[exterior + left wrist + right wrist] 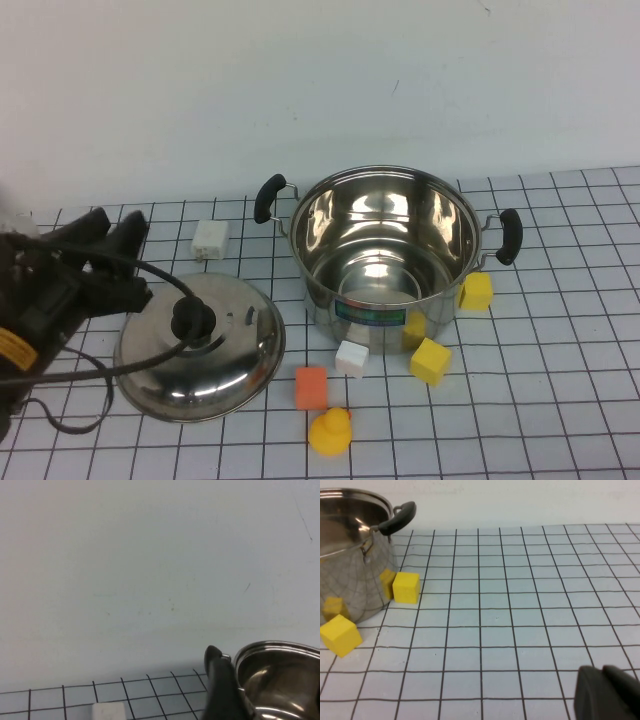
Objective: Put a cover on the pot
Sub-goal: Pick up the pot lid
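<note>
My open left gripper should go on moving down toward the knob until its fingers straddle it, since the lid lies with its black knob [193,318] facing up.
The pot [380,300] stands open and upright at the table's middle, with black side handles and a blue-green label. It also shows in the left wrist view [280,680] and in the right wrist view [350,565]. The domed steel lid [200,350] with a black knob [192,318] lies on the table left of the pot. My left gripper [113,225] is open and empty, high above the lid's left side. My right gripper [602,675] is shut and empty, low over the table right of the pot, out of the high view.
A white block [210,239] lies behind the lid. A white cube [352,357], an orange cube [311,387], a yellow duck [330,432] and yellow cubes [431,360] [476,291] lie around the pot's front and right. A black cable crosses the lid.
</note>
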{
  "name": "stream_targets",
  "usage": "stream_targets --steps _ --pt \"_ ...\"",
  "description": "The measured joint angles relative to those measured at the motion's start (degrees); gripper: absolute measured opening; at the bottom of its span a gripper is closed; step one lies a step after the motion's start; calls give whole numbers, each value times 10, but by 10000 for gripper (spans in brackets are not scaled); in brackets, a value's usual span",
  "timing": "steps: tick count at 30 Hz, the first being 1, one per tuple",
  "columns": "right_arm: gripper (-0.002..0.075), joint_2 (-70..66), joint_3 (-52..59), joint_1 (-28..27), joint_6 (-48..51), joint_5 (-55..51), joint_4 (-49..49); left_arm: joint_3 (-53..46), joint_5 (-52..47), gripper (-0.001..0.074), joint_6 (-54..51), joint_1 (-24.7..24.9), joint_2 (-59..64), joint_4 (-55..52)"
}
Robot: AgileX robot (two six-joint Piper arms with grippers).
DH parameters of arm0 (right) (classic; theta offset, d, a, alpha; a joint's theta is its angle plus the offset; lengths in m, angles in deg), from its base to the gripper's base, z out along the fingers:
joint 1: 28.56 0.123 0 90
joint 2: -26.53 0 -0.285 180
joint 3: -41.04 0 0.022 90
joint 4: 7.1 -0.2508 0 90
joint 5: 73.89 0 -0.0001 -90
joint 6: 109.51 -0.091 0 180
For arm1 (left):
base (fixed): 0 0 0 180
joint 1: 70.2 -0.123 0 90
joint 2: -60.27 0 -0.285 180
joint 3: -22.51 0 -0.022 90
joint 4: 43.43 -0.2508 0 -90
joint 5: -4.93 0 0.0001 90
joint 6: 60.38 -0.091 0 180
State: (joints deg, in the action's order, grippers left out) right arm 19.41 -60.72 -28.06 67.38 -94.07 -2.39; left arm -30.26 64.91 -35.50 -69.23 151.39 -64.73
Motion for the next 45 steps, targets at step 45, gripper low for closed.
stream_targets --steps 45 --pt "9 0 0 0 0 0 0 161 23 575 -129 0 373 -26"
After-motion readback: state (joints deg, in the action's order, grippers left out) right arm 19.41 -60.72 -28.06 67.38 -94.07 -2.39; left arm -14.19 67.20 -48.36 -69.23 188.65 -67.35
